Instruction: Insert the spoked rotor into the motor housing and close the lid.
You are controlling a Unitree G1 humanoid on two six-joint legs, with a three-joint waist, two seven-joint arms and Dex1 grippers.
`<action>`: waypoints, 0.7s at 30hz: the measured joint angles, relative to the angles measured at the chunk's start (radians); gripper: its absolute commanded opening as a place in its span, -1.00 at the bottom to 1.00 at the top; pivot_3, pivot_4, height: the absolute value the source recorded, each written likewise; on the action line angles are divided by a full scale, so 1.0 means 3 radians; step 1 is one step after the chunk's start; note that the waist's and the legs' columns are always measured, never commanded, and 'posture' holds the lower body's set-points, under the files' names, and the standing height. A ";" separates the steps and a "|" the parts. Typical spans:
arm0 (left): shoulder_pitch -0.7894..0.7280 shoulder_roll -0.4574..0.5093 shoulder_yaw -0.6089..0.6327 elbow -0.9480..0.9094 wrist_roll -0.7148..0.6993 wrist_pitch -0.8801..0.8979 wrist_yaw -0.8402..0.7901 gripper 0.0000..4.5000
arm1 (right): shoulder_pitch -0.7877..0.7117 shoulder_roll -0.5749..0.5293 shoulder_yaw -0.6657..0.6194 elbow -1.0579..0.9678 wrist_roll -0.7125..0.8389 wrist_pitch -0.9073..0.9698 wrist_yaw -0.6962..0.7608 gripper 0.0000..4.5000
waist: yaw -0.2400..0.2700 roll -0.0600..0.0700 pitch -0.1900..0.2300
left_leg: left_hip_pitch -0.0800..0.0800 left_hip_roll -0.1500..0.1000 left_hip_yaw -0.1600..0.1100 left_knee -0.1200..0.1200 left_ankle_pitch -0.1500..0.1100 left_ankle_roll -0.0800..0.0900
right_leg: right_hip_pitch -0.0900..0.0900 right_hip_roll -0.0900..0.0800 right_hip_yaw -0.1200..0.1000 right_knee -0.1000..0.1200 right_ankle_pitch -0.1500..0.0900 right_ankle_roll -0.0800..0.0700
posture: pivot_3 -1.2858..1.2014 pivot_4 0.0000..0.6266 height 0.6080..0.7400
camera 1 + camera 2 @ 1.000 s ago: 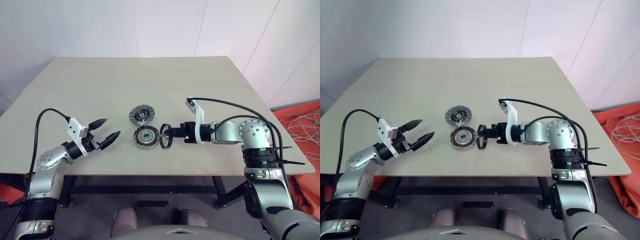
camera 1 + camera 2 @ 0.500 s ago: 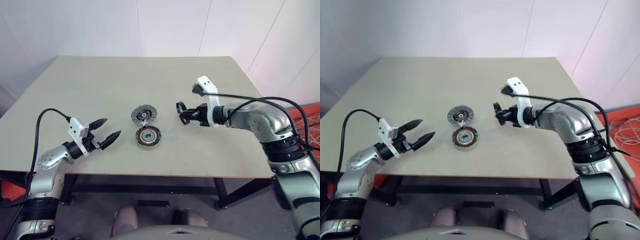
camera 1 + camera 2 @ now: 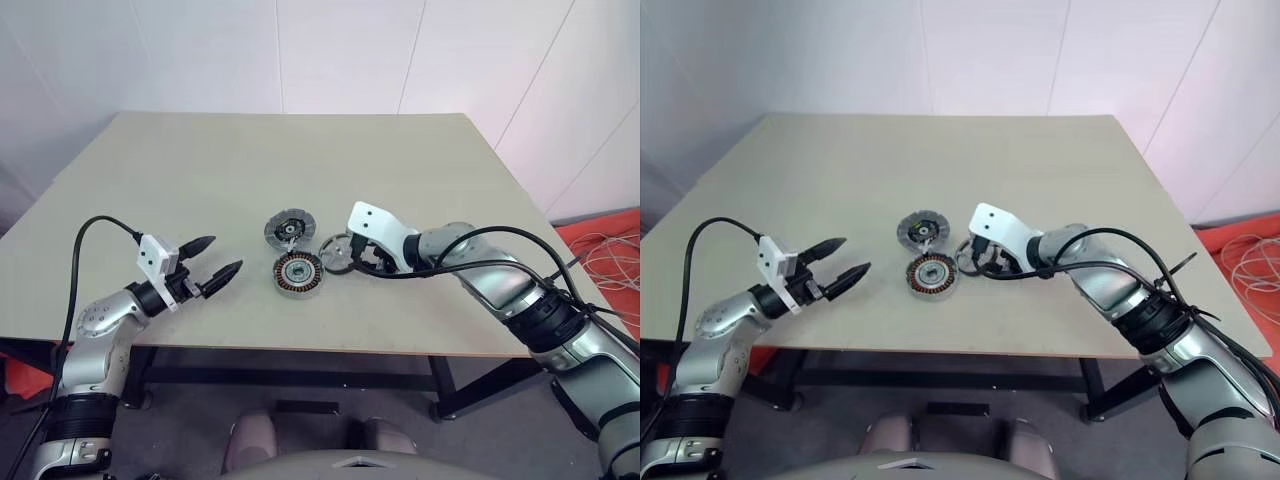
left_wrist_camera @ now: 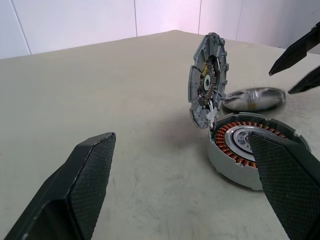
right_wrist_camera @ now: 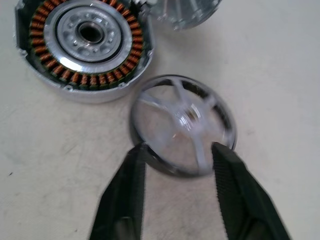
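Observation:
The flat-lying spoked rotor has my right gripper pointing down at it. I should move back, turn level and pinch the side of the rotor's rim away from the motor housing.
The motor housing, ringed with copper windings, lies flat at the table's middle. Its ridged silver-grey lid stands upright on the hinged far edge. The spoked rotor lies flat on the table just right of the housing, apart from it. My right gripper hangs over the rotor's near rim, open, with the fingertips above the wheel. My left gripper stands open and empty to the left of the housing, pointing at it.
The beige table stretches wide around the parts. Its front edge runs just below my arms. White walls stand behind, and an orange cloth with cables lies on the floor at the right.
My right gripper lifted the rotor away, rolled over, came back down beside the housing and opened, leaving the rotor flat on the table. The left arm has not moved.

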 measured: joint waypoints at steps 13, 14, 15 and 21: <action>0.0051 -0.0017 -0.0004 -0.0007 0.0002 0.0000 0.0002 1.00 | -0.0110 0.0809 -0.2154 0.0451 0.1190 0.2441 0.0085 0.99 | 0.0011 -0.0001 -0.0001 | 0.0026 0.0001 0.0001 0.0002 0.0000 0.0000 | 0.0023 0.0000 0.0001 0.0002 0.0001 -0.0003 | 0.03 -1.00 1.00; 0.0051 -0.0020 -0.0005 -0.0006 0.0003 0.0000 0.0001 1.00 | -0.0111 0.0924 -0.2378 0.0578 0.1245 0.2645 0.0020 0.99 | 0.0012 -0.0001 -0.0001 | 0.0027 0.0001 0.0001 0.0002 0.0000 0.0000 | 0.0025 0.0000 0.0001 0.0002 0.0001 -0.0003 | 0.03 -1.00 1.00; 0.0051 -0.0022 -0.0006 -0.0006 0.0003 0.0000 0.0000 1.00 | -0.0104 0.1034 -0.2569 0.0727 0.1304 0.2799 -0.0061 0.99 | 0.0012 0.0000 -0.0001 | 0.0029 0.0002 0.0001 0.0003 0.0000 -0.0001 | 0.0026 0.0000 0.0001 0.0002 0.0001 -0.0003 | 0.03 -1.00 1.00; 0.0051 -0.0024 -0.0009 -0.0005 0.0001 0.0001 -0.0005 1.00 | 0.0009 0.1571 -0.3420 0.1369 0.1578 0.2983 -0.0786 0.99 | 0.0013 0.0002 -0.0001 | 0.0027 0.0002 0.0002 0.0002 0.0002 -0.0003 | 0.0021 0.0000 0.0000 0.0004 0.0001 -0.0003 | 0.03 -1.00 1.00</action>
